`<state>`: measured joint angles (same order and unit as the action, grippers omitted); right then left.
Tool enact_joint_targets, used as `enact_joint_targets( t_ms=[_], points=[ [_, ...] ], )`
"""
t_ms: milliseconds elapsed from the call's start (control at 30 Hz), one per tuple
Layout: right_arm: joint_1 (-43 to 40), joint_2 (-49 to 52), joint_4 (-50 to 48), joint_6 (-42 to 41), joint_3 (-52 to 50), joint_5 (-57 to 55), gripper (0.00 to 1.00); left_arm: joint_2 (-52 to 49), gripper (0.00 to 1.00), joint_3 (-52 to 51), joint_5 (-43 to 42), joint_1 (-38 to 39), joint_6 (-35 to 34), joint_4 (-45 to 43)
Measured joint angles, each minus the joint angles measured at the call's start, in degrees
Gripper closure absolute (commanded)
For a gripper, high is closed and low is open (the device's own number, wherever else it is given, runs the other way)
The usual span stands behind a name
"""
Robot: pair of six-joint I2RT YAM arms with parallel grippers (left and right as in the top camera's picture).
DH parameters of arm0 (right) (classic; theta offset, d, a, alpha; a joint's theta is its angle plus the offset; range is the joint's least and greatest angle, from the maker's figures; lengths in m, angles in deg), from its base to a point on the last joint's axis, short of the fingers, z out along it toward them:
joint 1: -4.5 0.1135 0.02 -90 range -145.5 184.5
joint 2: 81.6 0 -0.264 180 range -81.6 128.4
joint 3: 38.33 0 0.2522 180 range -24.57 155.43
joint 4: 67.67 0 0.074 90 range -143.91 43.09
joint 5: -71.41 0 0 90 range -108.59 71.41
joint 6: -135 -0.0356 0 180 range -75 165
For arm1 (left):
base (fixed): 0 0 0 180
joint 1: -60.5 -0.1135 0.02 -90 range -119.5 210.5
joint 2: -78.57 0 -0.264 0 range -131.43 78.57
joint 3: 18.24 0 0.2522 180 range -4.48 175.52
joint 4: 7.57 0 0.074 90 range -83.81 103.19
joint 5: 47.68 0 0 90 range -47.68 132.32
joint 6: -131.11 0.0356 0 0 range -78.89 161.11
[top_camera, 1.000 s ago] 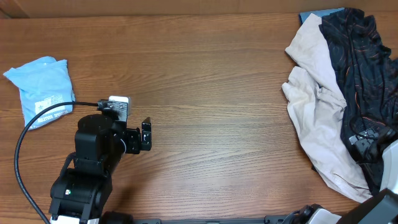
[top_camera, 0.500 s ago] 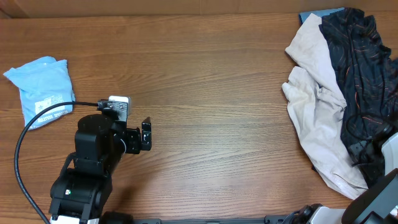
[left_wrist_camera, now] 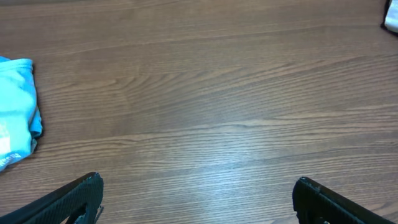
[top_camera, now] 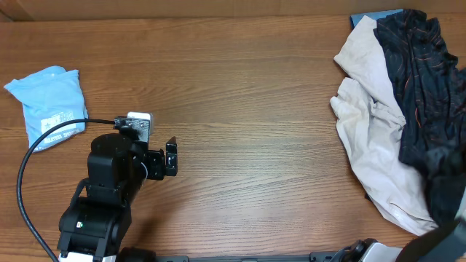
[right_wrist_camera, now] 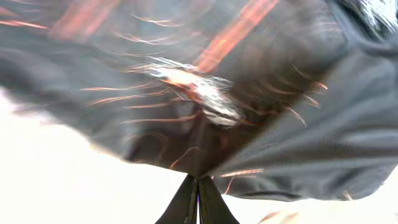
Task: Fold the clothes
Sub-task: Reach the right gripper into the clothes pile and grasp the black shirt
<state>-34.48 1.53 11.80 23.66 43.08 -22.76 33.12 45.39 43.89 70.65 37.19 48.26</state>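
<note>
My right gripper is pinching the black garment alone (right_wrist_camera: 202, 163), and the wood beside the heap is clear. I should keep pulling until the black garment's fold gets to the middle of the table (top_camera: 227, 131).
A heap of clothes lies at the table's right end: a black garment with thin red lines (top_camera: 422, 80) on top of a beige garment (top_camera: 371, 138). In the right wrist view my right gripper (right_wrist_camera: 198, 182) is shut, pinching a fold of the black garment (right_wrist_camera: 261, 93), with the beige garment (right_wrist_camera: 56, 180) pale beneath. From overhead that gripper is a blur above the black cloth at the right edge. A folded light blue garment (top_camera: 47, 105) sits at the far left. My left gripper (top_camera: 172, 157) hovers open over bare wood, its fingers (left_wrist_camera: 81, 199) wide apart and empty.
A blue item (top_camera: 375, 16) peeks out from under the heap at the back right. The wooden table (top_camera: 247, 109) stretches between the blue garment and the heap. A black cable (top_camera: 25, 189) loops beside the left arm.
My right gripper went from open to shut on the black garment. The cloth's lower edge has shifted beneath the right arm. The left arm has not moved.
</note>
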Motion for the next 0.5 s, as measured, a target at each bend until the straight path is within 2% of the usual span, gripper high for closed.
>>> enact_joint_targets(
  t_ms=[200,500],
  points=[
    [10.6,-6.3,1.2,6.1,8.0,11.4,0.96,0.0,0.0,0.0,0.0,0.0,0.0,-0.3],
    [41.2,-7.8,-2.2,8.2,9.2,16.2,0.96,0.0,0.0,0.0,0.0,0.0,0.0,-0.5]
  ],
)
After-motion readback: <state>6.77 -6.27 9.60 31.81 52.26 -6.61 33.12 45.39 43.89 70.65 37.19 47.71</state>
